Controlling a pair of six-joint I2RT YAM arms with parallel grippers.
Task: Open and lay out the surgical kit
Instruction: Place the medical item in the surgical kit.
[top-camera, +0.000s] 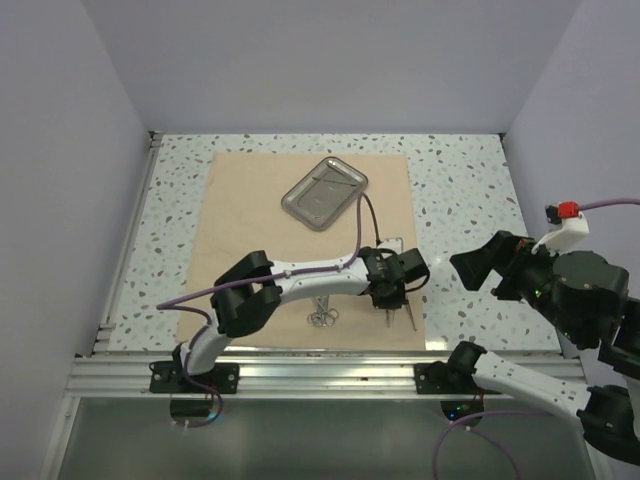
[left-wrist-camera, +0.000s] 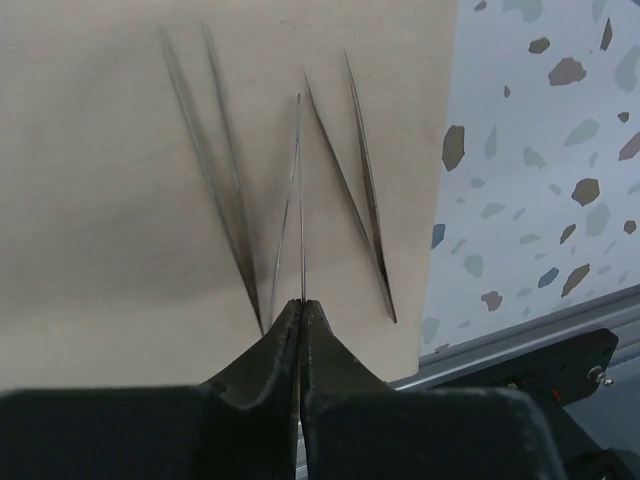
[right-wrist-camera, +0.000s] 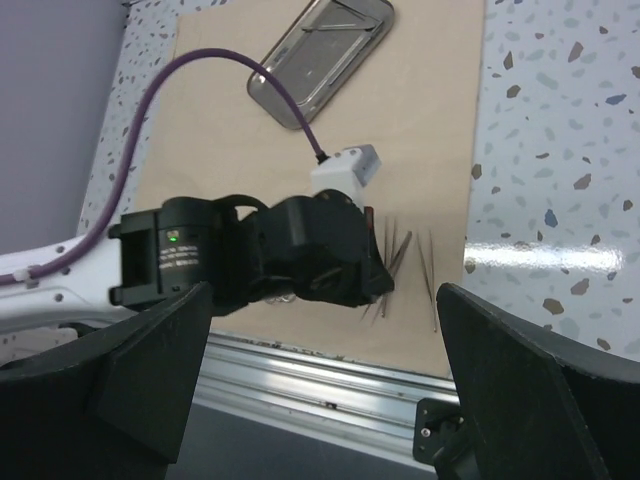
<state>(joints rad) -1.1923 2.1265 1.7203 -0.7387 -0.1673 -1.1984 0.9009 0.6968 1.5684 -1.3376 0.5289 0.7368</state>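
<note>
Next, my left gripper puts down the tweezers and straightens the tray (top-camera: 304, 216) before my right gripper reaches into it, because the steel tray (top-camera: 325, 193) lies at a slant on the sheet.
The tan wrap sheet (top-camera: 260, 230) lies flat and open on the table. The steel tray (top-camera: 323, 192) sits on its far part and also shows in the right wrist view (right-wrist-camera: 320, 50). My left gripper (left-wrist-camera: 300, 303) is shut on thin tweezers (left-wrist-camera: 299, 190), held just above the sheet's front right corner (top-camera: 388, 298). Two more tweezers lie on the sheet, one to the left (left-wrist-camera: 215, 170) and one to the right (left-wrist-camera: 352, 185). Scissors (top-camera: 322, 317) lie near the sheet's front edge. My right gripper (right-wrist-camera: 320, 380) is open and empty, to the right of the sheet (top-camera: 465, 268).
The left arm (top-camera: 300, 280) stretches across the front of the sheet. The speckled tabletop (top-camera: 465, 190) shows right of the sheet. An aluminium rail (top-camera: 320, 365) runs along the near edge. Grey walls (top-camera: 60, 150) close in the sides and back.
</note>
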